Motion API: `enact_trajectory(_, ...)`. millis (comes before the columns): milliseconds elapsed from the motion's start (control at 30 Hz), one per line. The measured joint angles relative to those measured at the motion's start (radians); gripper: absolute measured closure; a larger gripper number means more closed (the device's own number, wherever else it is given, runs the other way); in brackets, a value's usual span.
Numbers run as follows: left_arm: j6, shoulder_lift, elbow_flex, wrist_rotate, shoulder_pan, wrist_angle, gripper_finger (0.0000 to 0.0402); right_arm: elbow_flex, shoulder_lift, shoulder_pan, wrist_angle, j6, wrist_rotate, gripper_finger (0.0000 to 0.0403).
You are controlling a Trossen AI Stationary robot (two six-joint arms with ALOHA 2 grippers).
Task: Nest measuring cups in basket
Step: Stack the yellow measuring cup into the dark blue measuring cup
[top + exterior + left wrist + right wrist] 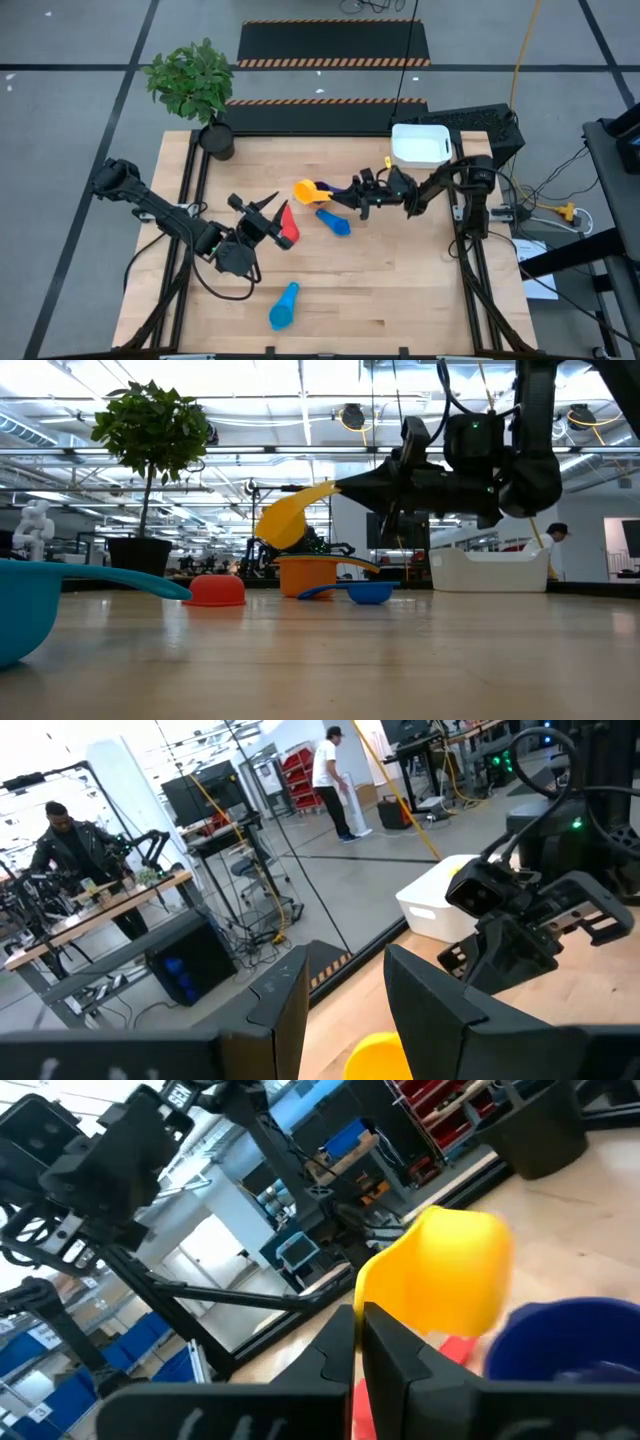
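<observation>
My right gripper is easing the yellow cup over and down, and the yellow cup's bowl (284, 523) hangs lowest near the dark blue cup's opening (578, 1348). It should keep doing so until the yellow cup nests.
My right gripper (352, 194) is shut on the yellow measuring cup (305, 189), held in the air over the orange cup (310, 575) at mid-table. A blue cup (335, 222) lies upright on the wood just nearer. The red cup (217, 590) rests mouth down beside my left gripper (264, 210), which is open and touches nothing. The light blue cup (284, 307) lies near the near edge. The white basket (420, 145) stands at the far right. A dark blue cup is close by the yellow cup. My right gripper pinches the yellow cup's handle near its free end (372, 1285) between its two fingers (395, 1342). It comes level from the table's right, along the handle. The cup is lifted clear and tilted, its bowl (285, 520) hanging lower than the handle, above the orange cup.
A potted plant (213, 135) stands at the far left corner. Dark equipment and cables sit off the right edge by the right arm's base (478, 190). People show in the room beyond the table. Bare wood lies between the blue cups and toward the near right.
</observation>
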Motion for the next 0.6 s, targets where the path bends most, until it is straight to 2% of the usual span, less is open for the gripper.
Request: enact_trajectory(600,-0.008,0.000,0.000,0.000,0.000,0.000,0.0265,-0.029,0.000,-0.028,0.004,-0.010,-0.003,0.0403)
